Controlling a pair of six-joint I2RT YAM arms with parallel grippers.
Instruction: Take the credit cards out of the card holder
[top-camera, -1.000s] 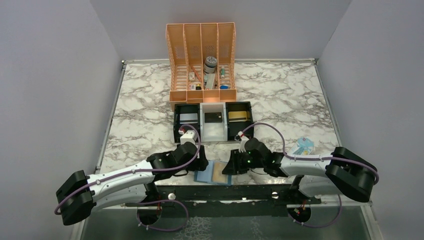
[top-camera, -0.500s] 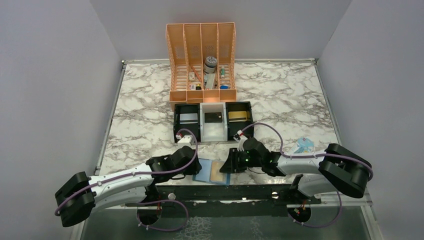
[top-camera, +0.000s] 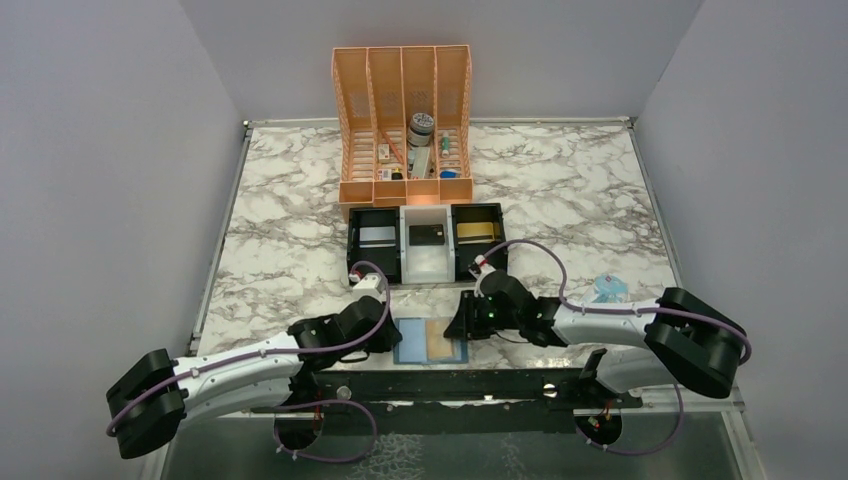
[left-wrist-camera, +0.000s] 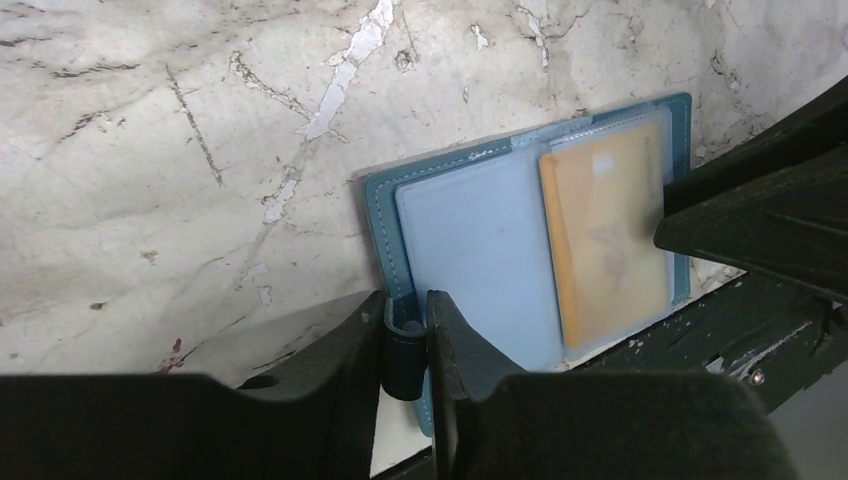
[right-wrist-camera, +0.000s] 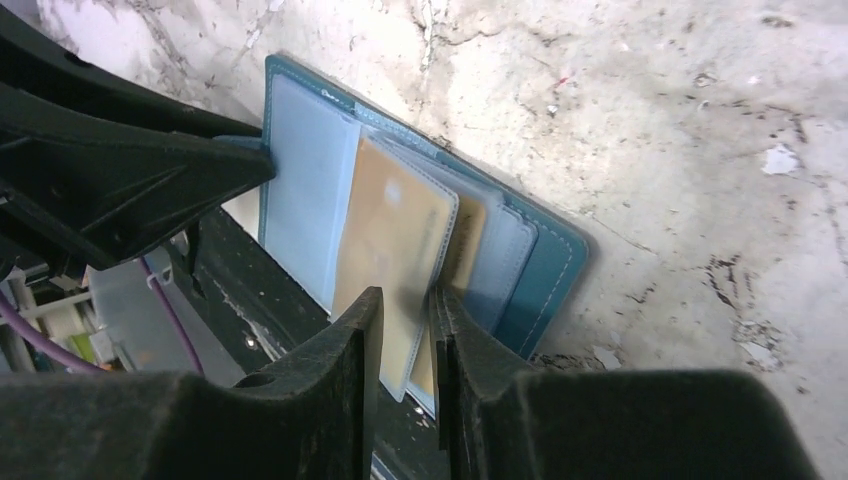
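The robot's left gripper is pinching just the tab (left-wrist-camera: 405, 345), so it should let go and hold down the turned clear sleeve (right-wrist-camera: 398, 250) before the right gripper slides out the gold credit card.
The blue card holder (top-camera: 412, 342) lies open flat at the table's near edge, its clear pockets facing up. One gold credit card (top-camera: 440, 341) shows in the right panel. In the left wrist view, my left gripper (left-wrist-camera: 405, 310) is shut on the holder's small tab (left-wrist-camera: 405, 352) at the left edge of the card holder (left-wrist-camera: 480, 250). In the right wrist view, my right gripper (right-wrist-camera: 405, 305) straddles the near edge of the gold credit card (right-wrist-camera: 390, 230) in its clear sleeve. Its jaws stand narrow with gaps on both sides. A second gold edge peeks behind.
A black-and-white three-compartment tray (top-camera: 425, 262) behind the holder holds a silver-white card (top-camera: 376, 237), a dark card (top-camera: 427, 235) and gold cards (top-camera: 477, 231). An orange organizer (top-camera: 403, 130) stands farther back. A pale blue packet (top-camera: 606, 291) lies right. The black mounting rail (top-camera: 450, 385) borders the holder.
My left gripper's jaws have closed onto the holder's tab. The holder has turned to lie squarer to the table edge. The right gripper's jaws have narrowed around the card's edge.
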